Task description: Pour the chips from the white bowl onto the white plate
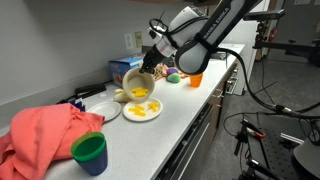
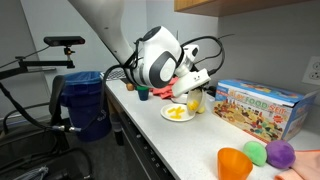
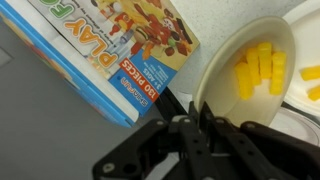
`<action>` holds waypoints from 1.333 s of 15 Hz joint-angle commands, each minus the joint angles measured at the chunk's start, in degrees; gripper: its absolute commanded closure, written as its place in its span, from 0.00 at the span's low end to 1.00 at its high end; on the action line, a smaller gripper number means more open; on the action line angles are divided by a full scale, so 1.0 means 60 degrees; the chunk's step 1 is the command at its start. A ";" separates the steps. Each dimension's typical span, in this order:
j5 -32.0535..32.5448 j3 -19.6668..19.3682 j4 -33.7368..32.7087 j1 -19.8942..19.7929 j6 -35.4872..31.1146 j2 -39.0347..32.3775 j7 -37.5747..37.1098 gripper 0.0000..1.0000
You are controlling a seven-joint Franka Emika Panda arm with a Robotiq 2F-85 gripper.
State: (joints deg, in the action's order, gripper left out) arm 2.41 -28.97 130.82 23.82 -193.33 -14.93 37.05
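Next, I lift the tilted white bowl with my gripper and tip it more steeply over the white plate [image 1: 143, 111] before moving away, because several yellow chips [image 3: 258, 68] are inside the bowl.
My gripper [image 3: 190, 120] is shut on the rim of the white bowl [image 3: 232, 50] and holds it tilted on its side. Several yellow chips [image 3: 258, 68] still cling inside the bowl. In an exterior view the bowl [image 1: 139, 90] hangs tipped just above the white plate [image 1: 127, 116], where a heap of chips [image 1: 142, 110] lies, with my gripper [image 1: 151, 74] above it. The other exterior view shows the gripper [image 2: 194, 84], the bowl [image 2: 194, 100] and the plate [image 2: 166, 116] with chips [image 2: 178, 112]. The plate's edge, with loose chips on it, shows at the right of the wrist view [image 3: 312, 20].
A blue toy box [image 1: 124, 69] [image 2: 262, 108] [image 3: 100, 50] stands right behind the bowl. A second white plate [image 1: 103, 111], a red cloth [image 1: 45, 130] and a green cup [image 1: 89, 152] lie further along the counter. An orange cup [image 1: 195, 79] [image 2: 235, 162] and green and purple toys [image 2: 270, 153] sit on the other side.
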 commanded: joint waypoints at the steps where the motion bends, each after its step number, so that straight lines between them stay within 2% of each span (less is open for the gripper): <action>1: -0.0836 -0.1725 -0.0158 0.1750 0.0251 -0.0486 0.0319 0.99; 3: -0.1129 -0.2549 -0.0142 0.2618 0.0358 -0.0743 0.0195 0.99; 6: -0.1207 -0.3244 -0.0106 0.3461 0.0116 -0.0995 0.0174 0.99; 9: -0.0972 -0.3692 -0.0118 0.4018 -0.0023 -0.1132 0.0331 0.99; 20: -0.1466 -0.5750 -0.0081 0.5964 -0.0820 -0.2325 0.0126 0.99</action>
State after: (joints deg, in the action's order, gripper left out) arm -4.06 -59.35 130.79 55.87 -196.00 -25.07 37.39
